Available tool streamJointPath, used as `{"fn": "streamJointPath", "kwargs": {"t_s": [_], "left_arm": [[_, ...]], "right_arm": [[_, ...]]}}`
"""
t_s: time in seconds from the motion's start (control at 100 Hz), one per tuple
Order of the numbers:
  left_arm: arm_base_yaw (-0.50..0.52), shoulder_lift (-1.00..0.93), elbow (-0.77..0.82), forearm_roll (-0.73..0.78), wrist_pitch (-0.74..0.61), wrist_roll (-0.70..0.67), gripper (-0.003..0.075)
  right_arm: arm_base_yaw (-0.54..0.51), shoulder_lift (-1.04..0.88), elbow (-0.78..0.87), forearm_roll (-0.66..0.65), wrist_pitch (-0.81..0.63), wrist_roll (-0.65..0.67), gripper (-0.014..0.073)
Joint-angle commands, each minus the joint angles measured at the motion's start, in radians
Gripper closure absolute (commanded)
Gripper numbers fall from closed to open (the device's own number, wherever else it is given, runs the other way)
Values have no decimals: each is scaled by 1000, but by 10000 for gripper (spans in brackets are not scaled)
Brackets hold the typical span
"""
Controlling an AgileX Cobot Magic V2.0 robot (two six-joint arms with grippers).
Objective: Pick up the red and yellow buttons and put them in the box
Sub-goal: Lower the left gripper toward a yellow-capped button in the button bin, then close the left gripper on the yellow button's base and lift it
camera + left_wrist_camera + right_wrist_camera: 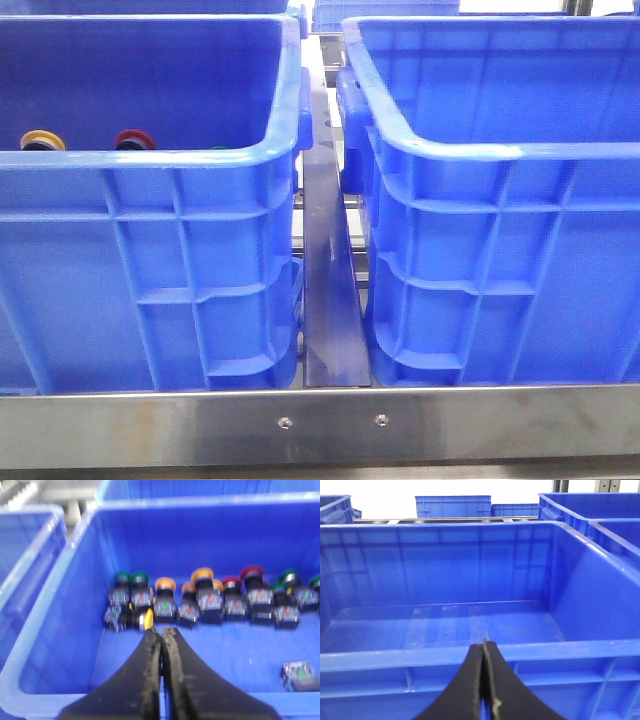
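Note:
The middle yellow button (202, 574) sticks up above its neighbours, so the robot's left gripper should continue to go toward that button and close around its black body (204, 586).
In the left wrist view a row of push buttons lies in the left blue crate (75, 570): several yellow-orange buttons (165, 584), red buttons (251, 573) and green ones. One yellow button (148, 619) lies on its side just beyond my left gripper (161, 629), which is shut and empty above the crate's near side. In the front view a yellow cap (42, 140) and a red cap (134, 138) peek over the left crate's rim (150, 160). My right gripper (484, 642) is shut and empty, in front of the near rim of the empty right crate (440, 656). Neither gripper shows in the front view.
A lone clear contact block (298, 675) lies apart on the left crate's floor. The two crates stand side by side with a narrow gap and a dark divider (328, 300) between them, behind a steel rail (320, 425). More blue crates (452, 506) stand further back.

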Motion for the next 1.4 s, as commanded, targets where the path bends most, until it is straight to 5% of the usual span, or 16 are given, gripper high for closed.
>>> {"fn": "streamJointPath", "kwargs": {"t_s": [0.0,0.2,0.44,0.53,0.79,1.39], "left_arm": [[-8,108,-96,-7,-13,-3,739],[-8,339,-238,-28,47,-3,702],[-10,595,-386,-90,46,1,259],[-29,689,-434,-102,47,3,167],[-129,967,-603,-102,114,3,167],[-130,1425,-952,-100,259,-9,172]], "right_arm": [[-6,-27,-19,-3,-77,-5,662],[-6,-27,-19,-3,-77,-5,662],[-6,-27,-19,-3,-77,-5,662],[-6,-27,-19,-3,-77,-5,662],[-6,-27,-19,-3,-77,-5,662],[-6,-27,-19,-3,-77,-5,662]]}}
